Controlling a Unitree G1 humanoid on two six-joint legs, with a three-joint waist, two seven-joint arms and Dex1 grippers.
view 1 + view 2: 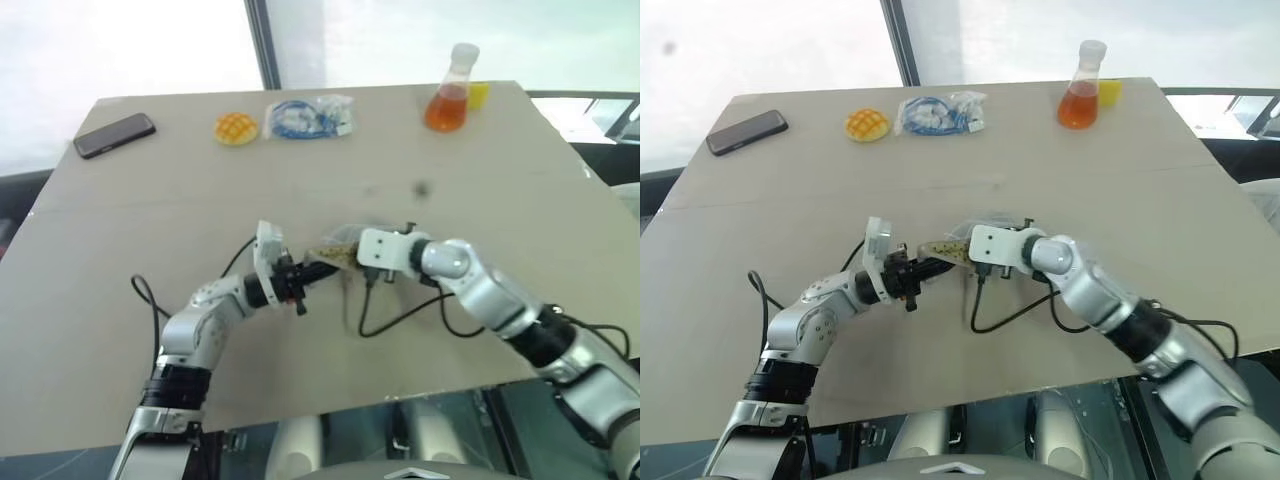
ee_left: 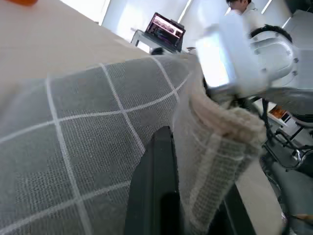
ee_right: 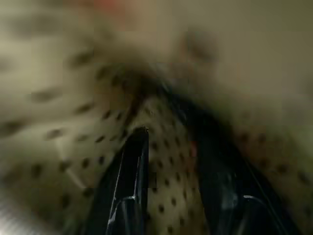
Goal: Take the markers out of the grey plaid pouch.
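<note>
A dark length (image 3: 168, 93) goes past the end of one finger into the spotted lining, so I should expect a black marker (image 3: 185, 108) there to slip out when I pull.
The grey plaid pouch (image 1: 338, 243) lies near the middle of the table (image 1: 120, 230), its mouth showing a yellowish lining. My left gripper (image 1: 301, 282) is shut on the pouch's near edge; in the left wrist view the plaid cloth (image 2: 73, 137) is pinched beside a black finger (image 2: 156, 186). My right gripper (image 3: 171, 161) reaches into the pouch's mouth from the right. Its two fingers (image 3: 129, 181) stand apart, with dark-spotted lining (image 3: 166, 205) between them. The markers are hidden.
Along the table's far edge lie a black phone (image 1: 114, 135), a yellow-orange round bun (image 1: 236, 128), a clear bag with blue cable (image 1: 308, 116), a flask of orange liquid (image 1: 450, 95) and a small yellow thing (image 1: 479, 95). Black cables (image 1: 390, 320) trail from both wrists.
</note>
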